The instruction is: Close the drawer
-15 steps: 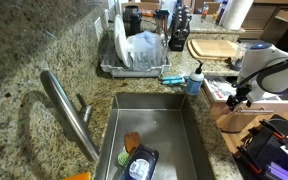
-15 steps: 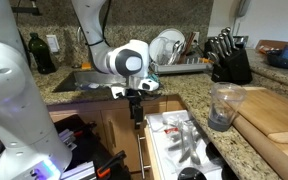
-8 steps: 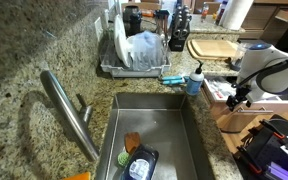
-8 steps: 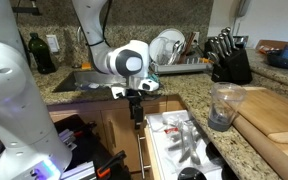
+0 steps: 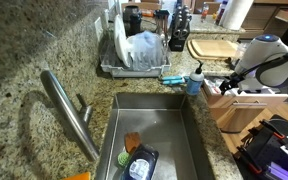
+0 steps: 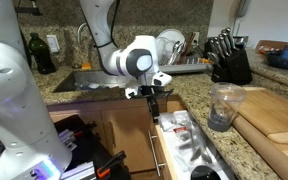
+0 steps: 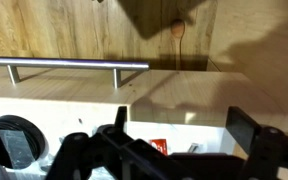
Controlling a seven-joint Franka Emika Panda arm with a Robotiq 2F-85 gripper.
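Observation:
I should move back past the drawer's front, go down and push the front's outer side [image 7: 184,87] beside the handle, because my gripper's fingers hang over the drawer's inside [image 7: 189,138].
The drawer [image 6: 164,150] is pulled partly out of the counter beside the sink, with white inner walls, a tan wooden front, and papers and small dark items inside. It also shows in an exterior view [image 5: 246,100]. My gripper [image 6: 152,97] points down at the drawer's front edge, and it also shows in an exterior view [image 5: 234,82]. In the wrist view the tan drawer front [image 7: 184,95] with its metal bar handle [image 7: 64,66] runs as a band across the middle. My gripper [image 7: 182,125] has its jaws wide apart over the front's top edge, holding nothing.
The steel sink [image 5: 159,115] and faucet [image 5: 69,110] lie beside the drawer. A dish rack [image 5: 134,55], blue soap bottle [image 5: 195,80], knife block [image 6: 229,60], clear cup [image 6: 222,105] and cutting board [image 6: 274,115] stand on the granite counter. A black stand [image 6: 84,150] is on the floor.
My gripper has moved toward the cabinet, and the drawer has slid partly inward with it; less of the drawer sticks out now.

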